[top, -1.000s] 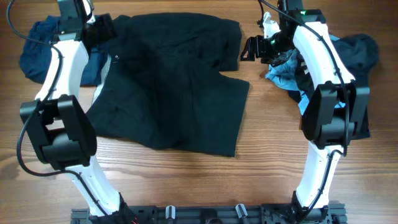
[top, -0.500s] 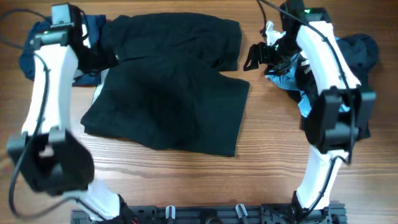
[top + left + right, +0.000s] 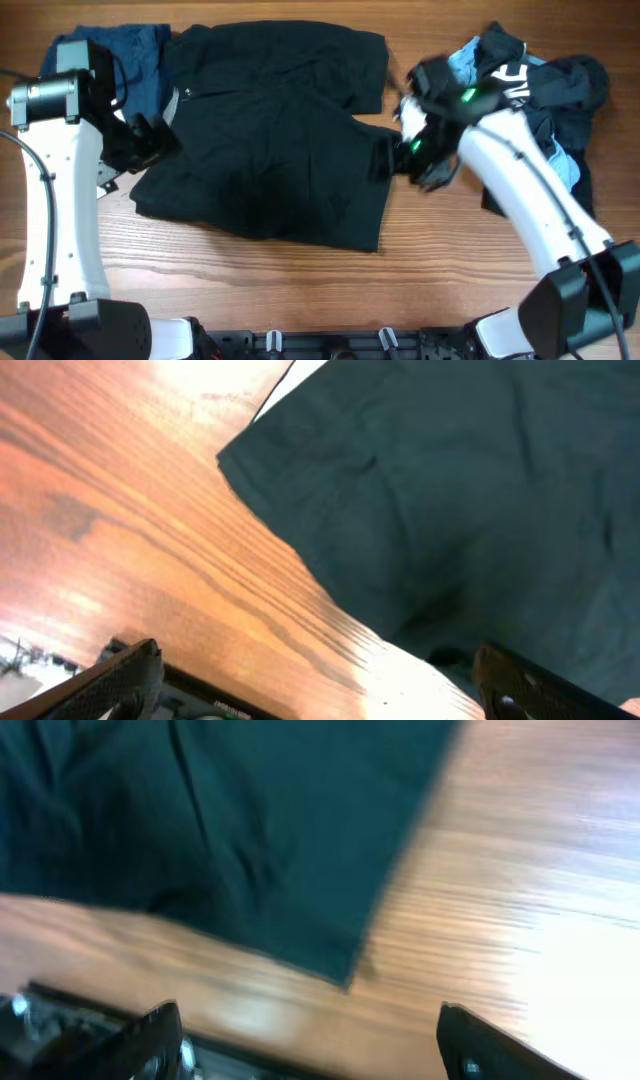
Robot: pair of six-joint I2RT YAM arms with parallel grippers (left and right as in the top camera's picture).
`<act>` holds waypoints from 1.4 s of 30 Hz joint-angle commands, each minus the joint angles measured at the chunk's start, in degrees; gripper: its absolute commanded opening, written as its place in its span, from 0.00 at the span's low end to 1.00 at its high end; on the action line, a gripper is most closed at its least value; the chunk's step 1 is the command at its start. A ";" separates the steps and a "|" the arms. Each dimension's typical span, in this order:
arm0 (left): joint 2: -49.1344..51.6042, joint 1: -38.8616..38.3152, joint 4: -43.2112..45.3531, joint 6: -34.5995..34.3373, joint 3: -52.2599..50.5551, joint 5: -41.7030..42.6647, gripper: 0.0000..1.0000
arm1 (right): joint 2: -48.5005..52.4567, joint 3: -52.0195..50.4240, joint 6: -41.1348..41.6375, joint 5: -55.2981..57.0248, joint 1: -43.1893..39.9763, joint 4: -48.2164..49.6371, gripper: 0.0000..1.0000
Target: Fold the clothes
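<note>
A white strip [image 3: 291,382] shows past the black shorts' edge [image 3: 290,422]. I should expect a pale mesh lining inside the shorts' waist when I lift it.
A black pair of shorts [image 3: 270,140] lies spread flat in the middle of the wooden table [image 3: 300,290]. My left gripper [image 3: 150,140] is open and empty above the shorts' left edge; the left wrist view shows the dark cloth [image 3: 450,490] and its left corner over bare wood. My right gripper [image 3: 400,160] is open and empty above the shorts' right edge; the right wrist view shows the shorts' lower right corner [image 3: 250,830]. Both sets of fingers [image 3: 320,685] [image 3: 310,1045] stand wide apart with nothing between them.
A dark blue garment [image 3: 110,60] lies at the back left beside the shorts. A heap of black and light blue clothes [image 3: 540,90] lies at the back right. The table's front edge with the arm bases [image 3: 330,345] runs along the bottom.
Both arms have swung down from the back of the table toward the shorts' side edges. The right arm left the clothes heap, which has stayed in place.
</note>
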 commanded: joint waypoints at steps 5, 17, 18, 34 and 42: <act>0.13 0.72 8.31 -3.30 -13.33 -2.47 1.00 | -3.69 -19.82 9.81 -6.45 10.51 12.79 0.83; 0.26 7.34 25.09 -3.45 -28.83 -0.92 1.00 | -3.63 -28.26 15.76 -5.79 10.99 21.31 0.82; 0.26 7.37 25.51 -3.45 -29.27 -0.87 1.00 | -3.63 -28.26 15.74 -5.79 10.99 21.68 0.82; 0.59 7.30 43.56 -2.80 -38.23 1.77 0.85 | -1.81 -31.58 17.53 -3.41 10.99 32.13 0.76; 2.19 7.30 45.31 -2.82 -38.60 1.75 0.66 | -0.50 -31.58 17.18 -4.13 10.99 32.85 0.64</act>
